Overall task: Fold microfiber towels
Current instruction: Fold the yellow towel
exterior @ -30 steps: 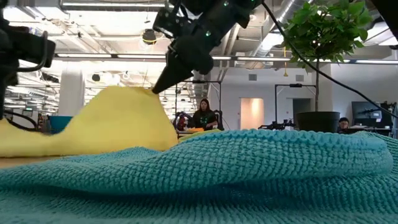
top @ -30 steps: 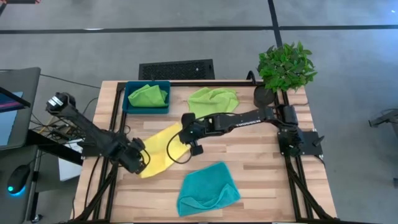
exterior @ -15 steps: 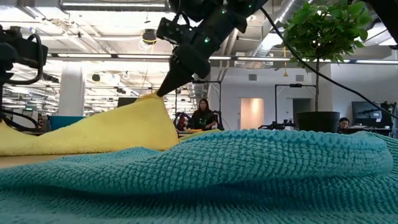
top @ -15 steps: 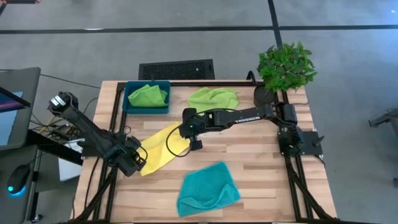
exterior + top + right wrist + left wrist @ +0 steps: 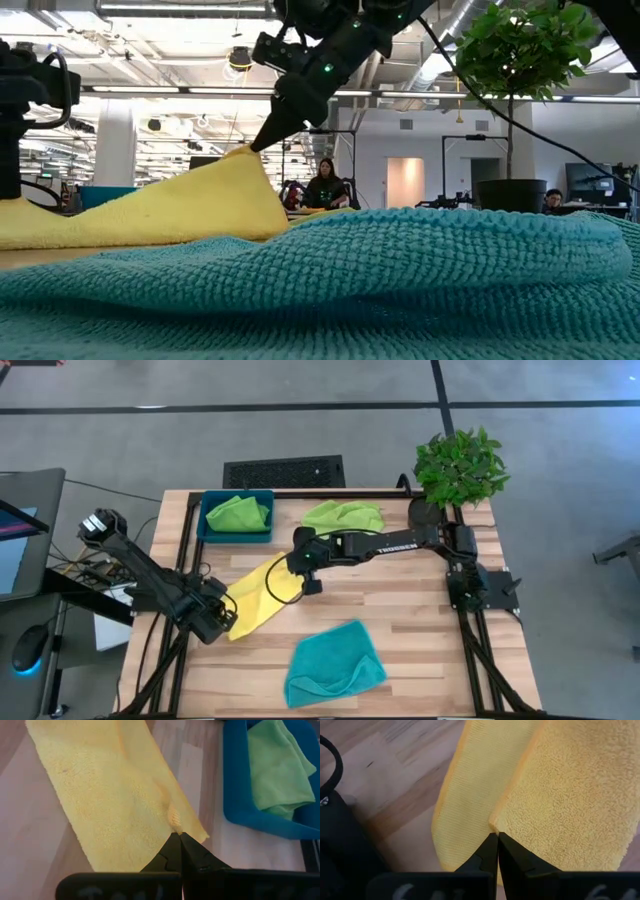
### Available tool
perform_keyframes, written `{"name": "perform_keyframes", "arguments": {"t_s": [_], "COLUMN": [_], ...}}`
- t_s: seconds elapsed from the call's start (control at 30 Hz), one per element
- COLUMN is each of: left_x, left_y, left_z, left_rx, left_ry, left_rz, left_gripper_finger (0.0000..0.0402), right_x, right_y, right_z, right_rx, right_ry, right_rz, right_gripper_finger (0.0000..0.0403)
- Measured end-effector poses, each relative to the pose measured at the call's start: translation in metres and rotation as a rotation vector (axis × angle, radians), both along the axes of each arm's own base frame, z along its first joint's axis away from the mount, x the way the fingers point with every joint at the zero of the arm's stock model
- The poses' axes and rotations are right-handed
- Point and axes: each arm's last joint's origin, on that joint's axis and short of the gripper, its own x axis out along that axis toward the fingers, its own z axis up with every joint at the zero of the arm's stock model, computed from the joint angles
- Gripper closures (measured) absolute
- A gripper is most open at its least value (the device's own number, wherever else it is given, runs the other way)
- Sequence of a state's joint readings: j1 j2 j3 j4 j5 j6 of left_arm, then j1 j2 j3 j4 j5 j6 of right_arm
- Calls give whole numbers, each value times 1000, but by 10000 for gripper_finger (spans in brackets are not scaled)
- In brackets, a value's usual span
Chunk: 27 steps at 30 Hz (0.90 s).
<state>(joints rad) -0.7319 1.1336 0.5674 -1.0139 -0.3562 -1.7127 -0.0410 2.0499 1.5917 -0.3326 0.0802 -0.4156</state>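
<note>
The left gripper has hold of only the upper layer's hem corner (image 5: 494, 823), so it should let go, grip the yellow towel's folded-edge corner (image 5: 614, 862) and fold that end of the towel toward the right gripper.
A yellow towel (image 5: 258, 592) lies as a slanting strip on the table's left half, between both grippers. My left gripper (image 5: 228, 618) is shut on its near-left end, and my right gripper (image 5: 291, 564) is shut on its far-right end. In the low view that far end rises to a peak (image 5: 245, 155) under the right gripper (image 5: 256, 147). A teal towel (image 5: 335, 663) lies crumpled near the front edge. One lime green towel (image 5: 343, 517) lies at the back. Another lime green towel (image 5: 238, 513) sits in the blue tray (image 5: 208, 530). My left gripper pinches the yellow towel's edge (image 5: 493, 826) between its two shut fingertips (image 5: 489, 851), coming steeply from above. A lower layer of the towel (image 5: 465, 805) shows beside that edge. This end lies low, at the table. My right gripper pinches a small bunch of the yellow towel (image 5: 174, 819) near its far edge, at the fingertips (image 5: 170, 851). The fingers slant down from the table's right. That end is lifted off the table, and the cloth slopes down from it toward the left gripper.
A potted plant (image 5: 458, 468) stands at the back right corner. The blue tray sits at the back left. A black grille (image 5: 284, 471) lies beyond the far edge. Bare wood shows on the right half of the table (image 5: 430, 630).
My right gripper has gone toward the table's left and far edge with its end of the yellow towel. The towel's rounded hump has sunk into a sharper, straighter ridge, and it lies narrower between the grippers. My left gripper has rolled in place and stays shut.
</note>
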Motion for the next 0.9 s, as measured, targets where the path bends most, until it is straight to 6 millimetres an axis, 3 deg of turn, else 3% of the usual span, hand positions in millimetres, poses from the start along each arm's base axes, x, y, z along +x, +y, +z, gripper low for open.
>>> {"name": "perform_keyframes", "arguments": {"t_s": [0.43, 0.9], "left_x": [2, 2], "left_y": [-4, -6], "left_z": [-10, -11], "left_rx": [14, -32], "left_ry": [98, 121], "left_rz": [-14, 10], "left_gripper_finger": [401, 385], "right_x": [2, 2], "right_y": [-4, -2], "right_z": [2, 2], "right_rx": [2, 12], "right_ry": [-27, -29], "right_rz": [-7, -10], "right_gripper_finger": [389, 314]}}
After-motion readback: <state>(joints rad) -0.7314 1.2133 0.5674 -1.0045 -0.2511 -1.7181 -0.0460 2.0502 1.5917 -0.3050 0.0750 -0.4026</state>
